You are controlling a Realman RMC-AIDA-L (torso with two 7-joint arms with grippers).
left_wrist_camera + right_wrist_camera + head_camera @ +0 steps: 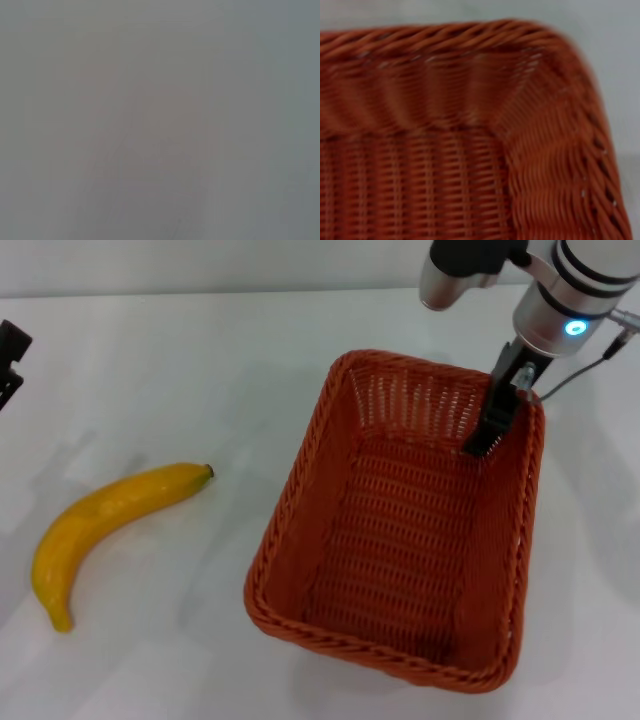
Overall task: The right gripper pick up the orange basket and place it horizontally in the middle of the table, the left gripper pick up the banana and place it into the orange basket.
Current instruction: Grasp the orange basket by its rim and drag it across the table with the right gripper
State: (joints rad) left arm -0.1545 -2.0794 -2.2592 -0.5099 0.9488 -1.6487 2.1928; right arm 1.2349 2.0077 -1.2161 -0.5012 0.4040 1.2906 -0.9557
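Observation:
The orange basket (395, 530) points lengthwise away from me, so next my right gripper turns it horizontal by the basket's far end (534, 406) before my left gripper brings the banana.
The orange basket (400, 530) stands on the white table (150, 370) right of centre, its long side running away from me. My right gripper (498, 425) reaches down at the basket's far right corner, its black tip inside the rim against the wall. The right wrist view is filled by that woven corner of the basket (470, 125). The banana (105, 520) lies on the table at the left, apart from the basket, its dark stem tip pointing toward the basket. My left gripper (10, 360) is parked at the far left edge, well above the banana. The left wrist view holds only blank grey surface.
Bare white tabletop lies between the banana and the basket and along the far side. A thin cable (590, 365) hangs from the right arm beside the basket's far right corner.

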